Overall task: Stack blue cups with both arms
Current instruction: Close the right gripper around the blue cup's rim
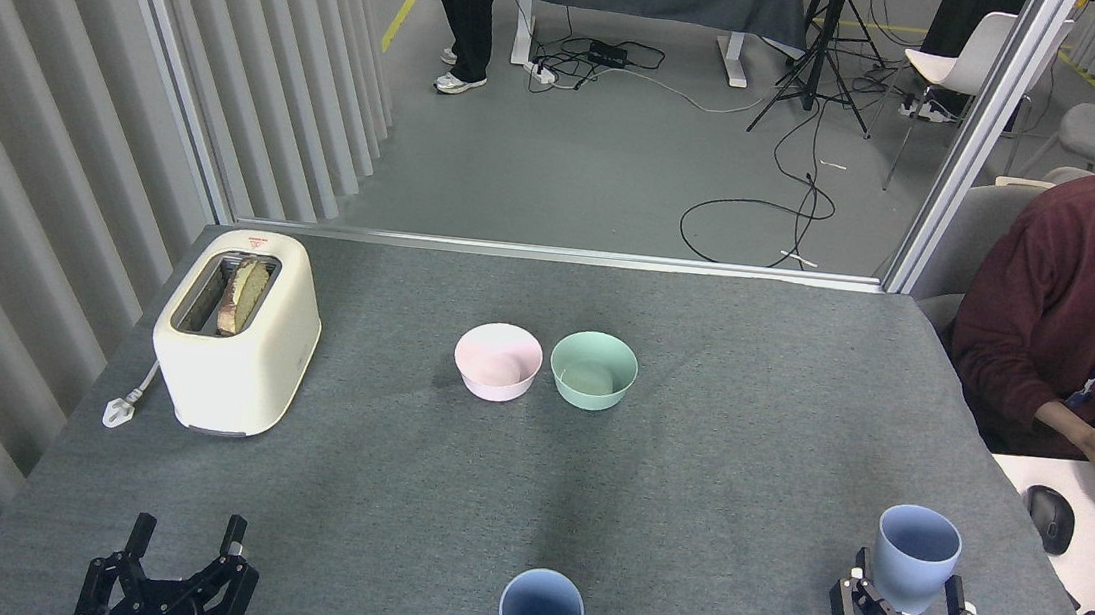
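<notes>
The blue cup at my right gripper (918, 553) tapers downward (906, 590), so I expect it to go partway in and leave its upper part standing out when I lower it into the other cup.
One blue cup (917, 544) stands upright near the table's front right. Its lower part sits between the spread fingers of my right gripper (907, 589), which is open around it with a small gap showing on each side. A second blue cup (540, 613) stands upright at the front centre, its base cut off by the frame's bottom edge. At the front left, my left gripper (188, 526) is open and holds nothing, far from both cups.
A pink bowl (497, 361) and a mint-green bowl (593, 370) sit side by side mid-table. A cream toaster (238, 330) holding bread stands at the left. A seated person in a maroon sleeve (1048, 326) is at the right, by a desk with a mouse (1050, 519).
</notes>
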You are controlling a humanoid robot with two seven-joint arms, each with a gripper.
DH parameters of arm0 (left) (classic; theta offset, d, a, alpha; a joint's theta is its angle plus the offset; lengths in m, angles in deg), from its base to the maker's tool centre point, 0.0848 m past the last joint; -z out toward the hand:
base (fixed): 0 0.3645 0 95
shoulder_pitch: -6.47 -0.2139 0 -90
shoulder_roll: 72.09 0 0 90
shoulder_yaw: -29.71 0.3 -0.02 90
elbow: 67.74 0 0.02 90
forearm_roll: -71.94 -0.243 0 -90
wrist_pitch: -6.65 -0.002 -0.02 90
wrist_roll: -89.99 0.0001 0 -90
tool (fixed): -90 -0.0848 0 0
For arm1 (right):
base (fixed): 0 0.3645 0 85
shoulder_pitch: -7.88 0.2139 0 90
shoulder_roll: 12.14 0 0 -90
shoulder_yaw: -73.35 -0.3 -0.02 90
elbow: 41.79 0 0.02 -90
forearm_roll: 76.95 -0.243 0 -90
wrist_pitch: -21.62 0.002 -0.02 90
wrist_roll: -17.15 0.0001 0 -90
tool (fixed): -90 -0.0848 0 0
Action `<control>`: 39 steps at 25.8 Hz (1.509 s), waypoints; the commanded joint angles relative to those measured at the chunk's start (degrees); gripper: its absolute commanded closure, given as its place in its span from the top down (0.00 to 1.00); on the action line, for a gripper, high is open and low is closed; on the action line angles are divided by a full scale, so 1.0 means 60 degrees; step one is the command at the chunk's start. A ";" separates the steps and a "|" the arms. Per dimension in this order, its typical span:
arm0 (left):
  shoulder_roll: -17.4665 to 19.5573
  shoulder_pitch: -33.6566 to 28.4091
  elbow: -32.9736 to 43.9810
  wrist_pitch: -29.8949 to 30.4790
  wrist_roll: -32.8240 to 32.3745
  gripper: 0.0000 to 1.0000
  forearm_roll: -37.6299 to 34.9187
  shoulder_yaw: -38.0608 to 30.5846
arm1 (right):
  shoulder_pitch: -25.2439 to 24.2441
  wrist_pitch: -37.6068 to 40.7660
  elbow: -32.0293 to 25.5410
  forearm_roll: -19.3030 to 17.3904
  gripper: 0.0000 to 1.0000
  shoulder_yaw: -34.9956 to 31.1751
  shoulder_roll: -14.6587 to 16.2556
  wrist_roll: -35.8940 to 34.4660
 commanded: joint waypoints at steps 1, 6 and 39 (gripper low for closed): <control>-0.0001 0.0002 -0.0002 0.0015 -0.0002 1.00 -0.0008 0.0000 | -0.0014 0.0196 0.0000 -0.0003 1.00 -0.0001 0.0053 -0.0026; 0.0014 0.0002 -0.0002 0.0015 -0.0002 1.00 -0.0008 0.0000 | -0.0087 0.0372 0.0000 -0.0017 1.00 -0.0045 0.0083 -0.0041; 0.0087 -0.0100 0.0013 0.0001 0.0013 1.00 -0.0037 0.0249 | 0.0953 0.0504 0.1304 -0.0076 0.82 -0.0148 0.0610 -0.0070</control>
